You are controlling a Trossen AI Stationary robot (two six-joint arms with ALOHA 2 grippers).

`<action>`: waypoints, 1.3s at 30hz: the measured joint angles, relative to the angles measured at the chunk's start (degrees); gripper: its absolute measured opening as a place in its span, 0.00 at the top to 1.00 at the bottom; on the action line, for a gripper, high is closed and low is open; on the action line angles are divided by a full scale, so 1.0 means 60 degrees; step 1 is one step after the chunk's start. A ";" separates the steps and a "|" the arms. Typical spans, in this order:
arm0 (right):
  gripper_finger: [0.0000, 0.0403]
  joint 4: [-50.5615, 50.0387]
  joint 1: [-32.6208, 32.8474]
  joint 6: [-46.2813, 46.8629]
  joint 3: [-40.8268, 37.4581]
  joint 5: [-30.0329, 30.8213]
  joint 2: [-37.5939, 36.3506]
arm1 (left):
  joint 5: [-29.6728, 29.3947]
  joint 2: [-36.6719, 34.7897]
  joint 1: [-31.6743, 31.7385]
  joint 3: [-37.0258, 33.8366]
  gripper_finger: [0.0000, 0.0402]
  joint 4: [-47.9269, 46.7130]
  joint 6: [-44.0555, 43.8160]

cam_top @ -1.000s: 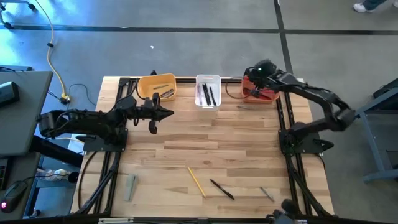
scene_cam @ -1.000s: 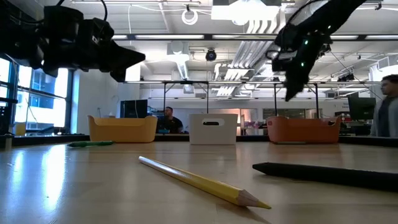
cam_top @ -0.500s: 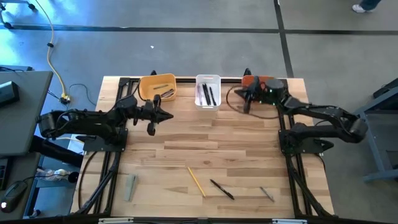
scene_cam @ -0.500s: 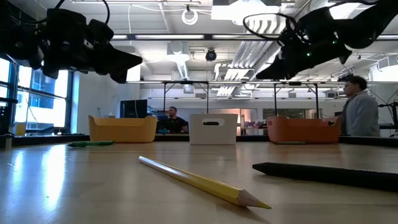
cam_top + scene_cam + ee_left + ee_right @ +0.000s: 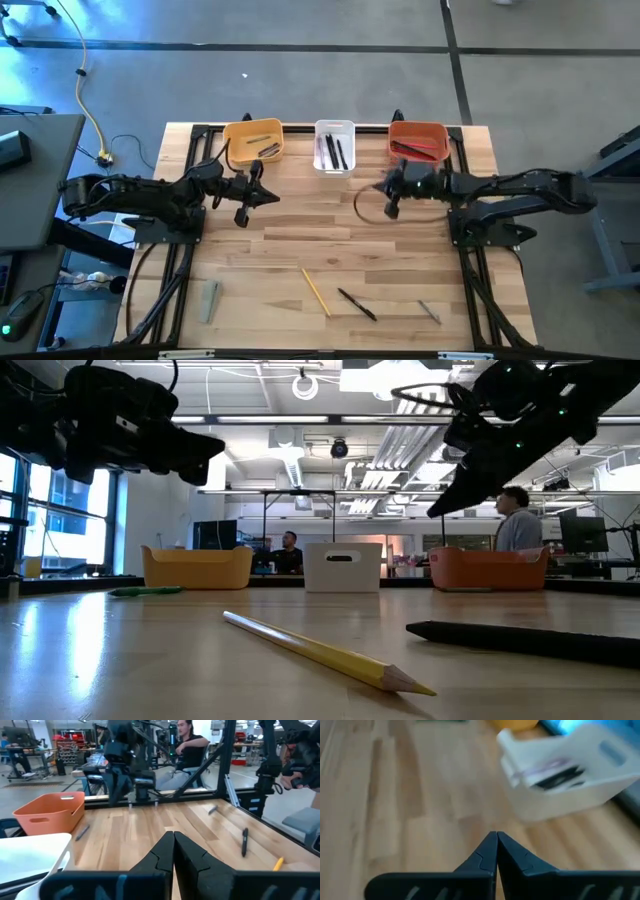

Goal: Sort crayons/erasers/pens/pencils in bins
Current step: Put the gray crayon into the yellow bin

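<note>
I should pick up the grey crayon (image 5: 83, 832) with my right gripper and pass it to my left gripper, because the crayon is beside the red-orange bin (image 5: 52, 815), far from my left gripper.
Three bins stand along the far edge: the yellow-orange bin (image 5: 253, 140), the white bin (image 5: 335, 146) with black pens inside, and the red-orange bin (image 5: 417, 140) with red pencils inside. A yellow pencil (image 5: 316, 291) and a black pen (image 5: 357, 304) lie flat on the near part of the table. My left gripper (image 5: 272, 193) hovers shut in front of the yellow-orange bin and points toward the table's right. My right gripper (image 5: 385, 188) hovers shut in front of the red-orange bin and points left, with the white bin (image 5: 570, 775) ahead of it. Neither holds anything.
A grey eraser (image 5: 209, 300) lies near the table's near left corner, and a small grey stick (image 5: 429, 312) near the right. A green stick (image 5: 145, 591) lies on the far left in the low view. Bare wood lies between the grippers. People show in the room behind.
My right gripper has come away from above the red-orange bin, moving toward the near edge and the table's left. It has tipped from pointing steeply down to a gentler downward slant. A person behind the table has walked left.
</note>
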 joint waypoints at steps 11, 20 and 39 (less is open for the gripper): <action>1.00 -0.2552 0.0946 0.2023 0.0011 0.2418 0.0004 | -0.0172 0.0001 -0.0376 0.0000 1.00 0.0000 0.0233; 1.00 -0.3272 -0.2097 0.0832 0.0011 0.0962 0.0470 | -0.0285 0.0004 -0.0556 0.0000 1.00 0.0000 0.0254; 0.63 -0.2469 -0.4276 -0.0300 0.0018 -0.0063 0.2376 | -0.0307 0.0004 -0.0555 0.0000 1.00 -0.0022 0.0252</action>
